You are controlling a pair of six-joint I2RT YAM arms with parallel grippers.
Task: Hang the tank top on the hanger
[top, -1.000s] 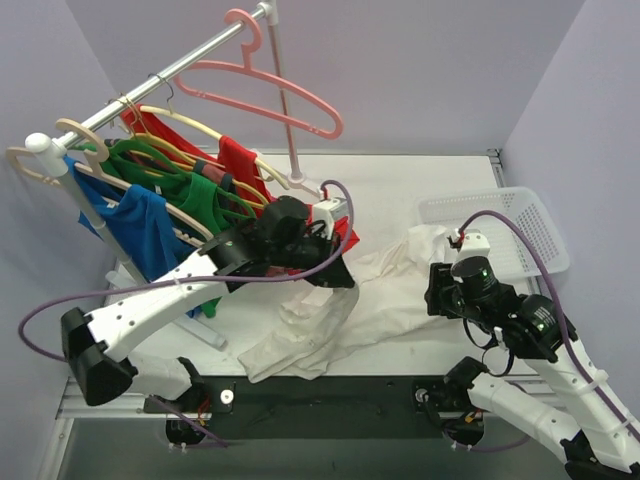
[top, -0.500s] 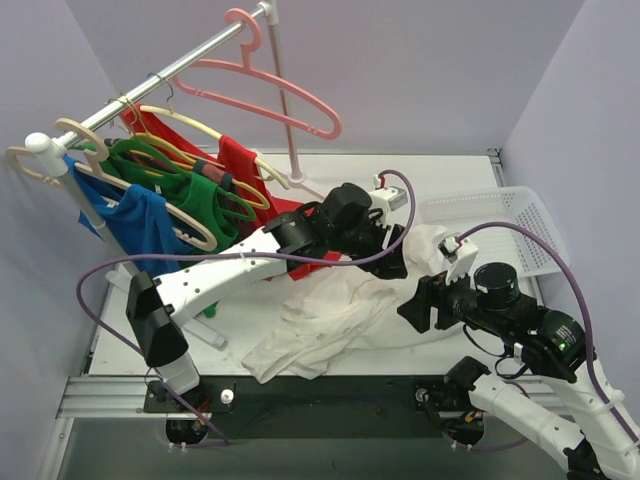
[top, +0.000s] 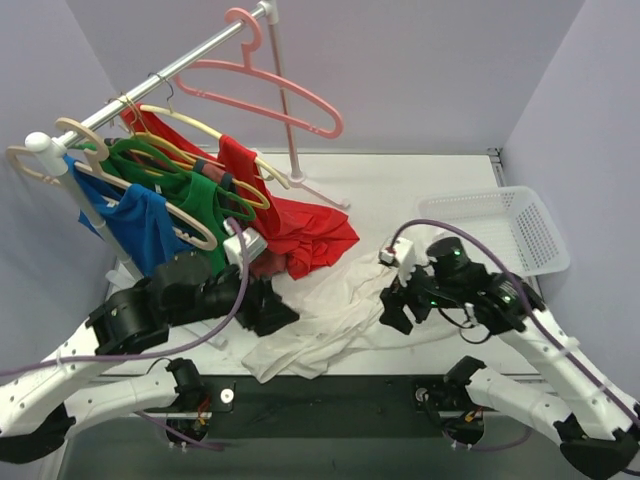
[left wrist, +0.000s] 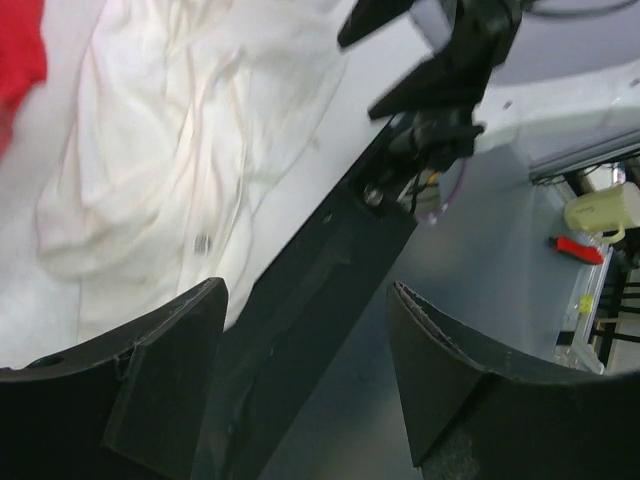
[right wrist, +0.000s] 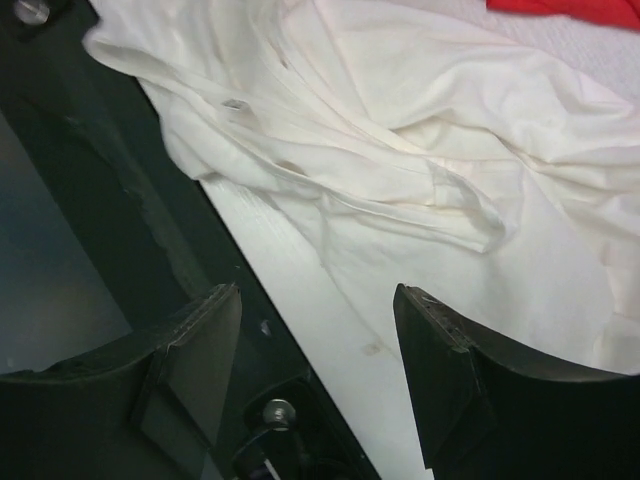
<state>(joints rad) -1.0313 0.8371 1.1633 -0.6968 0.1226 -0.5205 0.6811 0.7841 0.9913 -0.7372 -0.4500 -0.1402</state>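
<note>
Loose folds [top: 352,312] run across the white tank top [top: 312,338]. I expect the cloth between my grippers to stretch tight and the rest to trail when I pull.
The white tank top [top: 335,318] lies crumpled on the table near its front edge, free of both grippers. The pink hanger [top: 268,90] hangs empty from the rail at the back. My left gripper [top: 278,316] hovers at the cloth's left edge, open and empty. In the left wrist view the gripper [left wrist: 305,335] sits over the dark front strip, the tank top [left wrist: 170,150] beyond it. My right gripper [top: 396,308] is at the cloth's right edge. It [right wrist: 318,335] is open and empty well above the table, with the tank top [right wrist: 430,150] ahead.
A red garment [top: 305,232] trails from the rail onto the table just behind the tank top. Green shirts [top: 195,195] and a blue shirt [top: 140,225] hang on cream hangers at left. A white basket [top: 520,228] stands at the right. A rack pole [top: 285,110] rises at the back.
My left gripper has opened and let go of the tank top, then pulled back from mid-table to the near left. The right arm has swung left toward the cloth, which now lies lower.
</note>
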